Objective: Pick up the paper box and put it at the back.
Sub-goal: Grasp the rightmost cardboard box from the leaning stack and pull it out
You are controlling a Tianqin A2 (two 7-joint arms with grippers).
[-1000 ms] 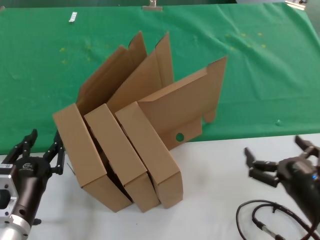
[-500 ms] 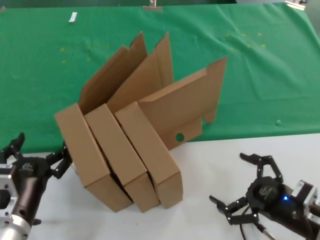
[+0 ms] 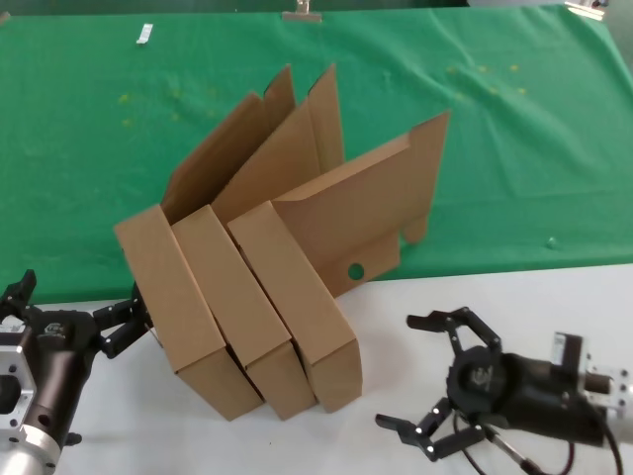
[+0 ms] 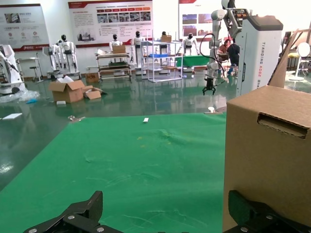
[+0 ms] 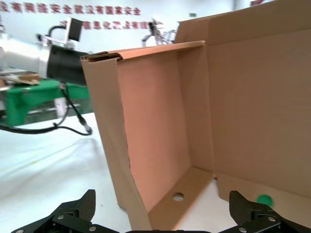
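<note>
The robot's left gripper is resting against a closed box side (image 4: 265, 170), so the robot's right gripper needs to pinch the open rim of the paper box (image 3: 357, 372) facing it and lift it out.
Three alike brown paper boxes stand leaning together on their edges at the border of the white table and the green cloth (image 3: 89, 148): a left box (image 3: 178, 297), a middle box (image 3: 237, 297) and a right box (image 3: 297, 297) with its lid (image 3: 366, 213) open. My left gripper (image 3: 74, 309) is open at the left box's side, one finger (image 4: 252, 213) against the cardboard (image 4: 267, 160). My right gripper (image 3: 427, 374) is open on the white table, facing the right box's open inside (image 5: 160, 136).
A black cable (image 3: 504, 450) hangs from the right arm over the white tabletop (image 3: 415, 297). A small white object (image 3: 145, 34) and a metal clip (image 3: 302, 12) lie at the cloth's far edge. The cloth behind the boxes is wide.
My right gripper swung from the right edge leftward and turned toward the right box. My left gripper shifted slightly lower and closer to the left box, which tilted a little.
</note>
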